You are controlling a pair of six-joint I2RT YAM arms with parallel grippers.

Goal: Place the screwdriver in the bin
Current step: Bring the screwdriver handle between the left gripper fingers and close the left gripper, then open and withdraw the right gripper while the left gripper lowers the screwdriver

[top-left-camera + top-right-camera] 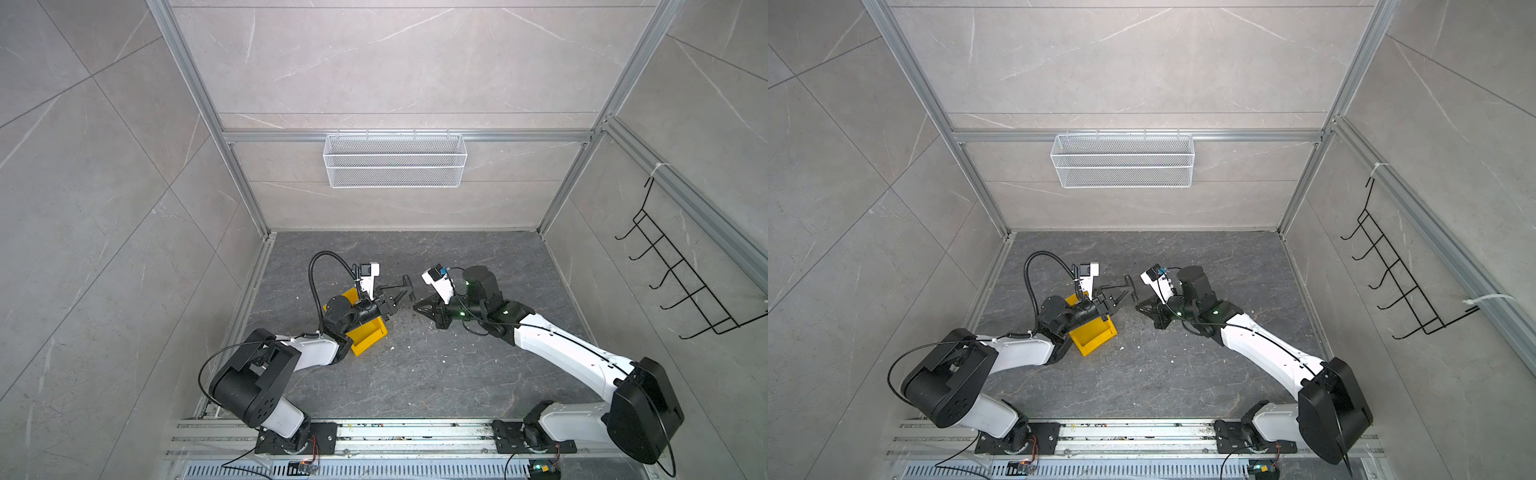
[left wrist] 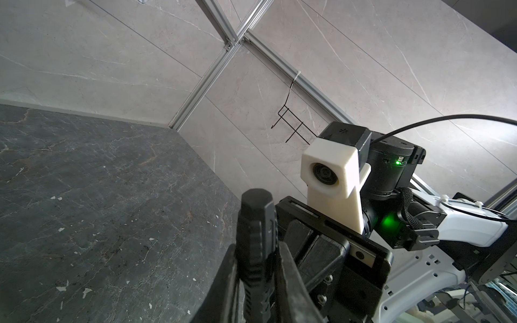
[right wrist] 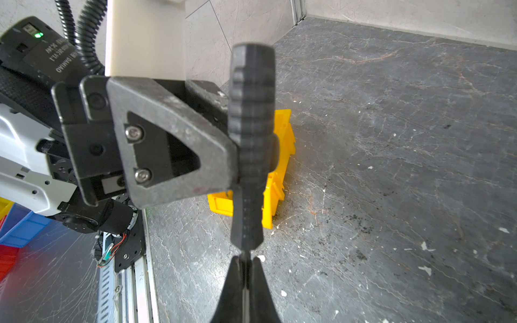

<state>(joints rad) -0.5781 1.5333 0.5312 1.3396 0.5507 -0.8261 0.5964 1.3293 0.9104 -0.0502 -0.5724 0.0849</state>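
The screwdriver is held by both grippers, so next my right gripper opens and lets go of the screwdriver's thin shaft before my left gripper lowers the screwdriver into the bin.
The screwdriver has a black ribbed handle and stands between the two grippers above the dark floor. It shows as a small dark bar in both top views. My right gripper is shut on its thin metal shaft just below the handle. My left gripper is shut on the handle, one jaw on each side. In both top views the left gripper meets the right gripper mid-floor. The yellow bin lies under the left forearm, partly hidden.
A white mesh basket hangs on the back wall. A black wire hook rack hangs on the right wall. Aluminium rails carry both arm bases at the front. Coloured crates show beyond the rail.
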